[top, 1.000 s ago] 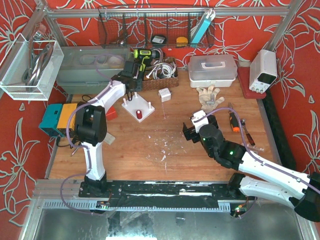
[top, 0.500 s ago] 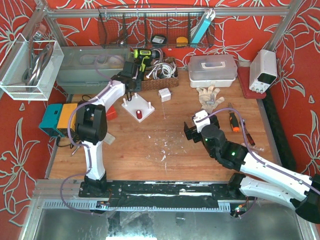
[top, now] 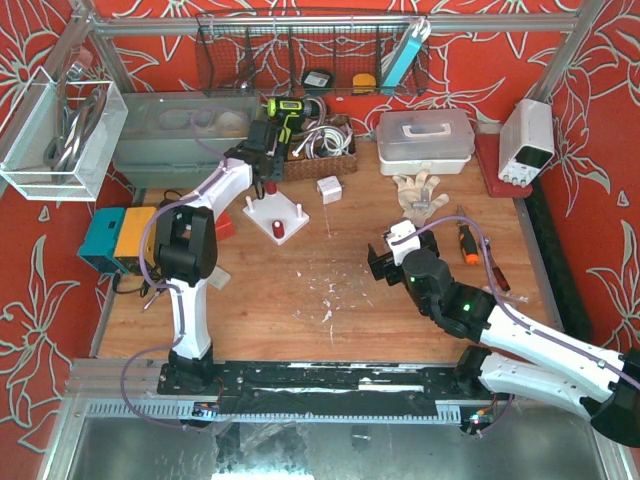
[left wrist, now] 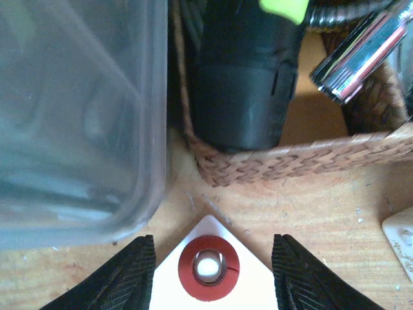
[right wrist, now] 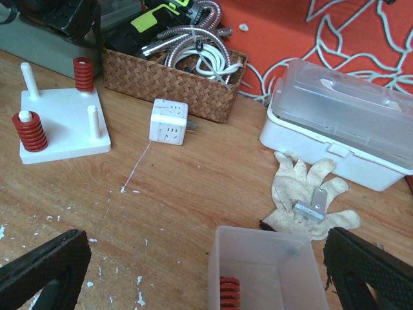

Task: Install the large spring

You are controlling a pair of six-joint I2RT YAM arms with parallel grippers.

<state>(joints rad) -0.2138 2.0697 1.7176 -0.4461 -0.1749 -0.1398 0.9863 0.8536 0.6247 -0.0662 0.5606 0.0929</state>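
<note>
Next, I take and hand over the red spring in the clear box [right wrist: 230,294] with my right gripper, as it's far from my left gripper at the peg base [right wrist: 68,123].
A white peg base [top: 283,213] stands at the back left of the table. A red spring [left wrist: 208,268] sits on its back corner peg. My left gripper [left wrist: 211,253] hovers just above that spring, open, one finger on each side and not touching it. The right wrist view shows the same base [right wrist: 61,132] with that back spring [right wrist: 82,73], a wider red spring [right wrist: 29,130] on the near peg and two bare pegs. My right gripper [right wrist: 206,274] is open above a clear plastic box [right wrist: 284,255]. The box holds another red spring [right wrist: 228,294].
A wicker basket [top: 318,160] with a drill and hoses, and a grey bin [top: 165,150], stand right behind the base. A white plug cube [right wrist: 169,121], a glove [right wrist: 303,194] with a metal bracket and a lidded white box [right wrist: 342,123] lie further right.
My left gripper has shifted slightly over the back peg. My right arm has moved a little to the right. The left gripper has just opened, while the right stays open.
</note>
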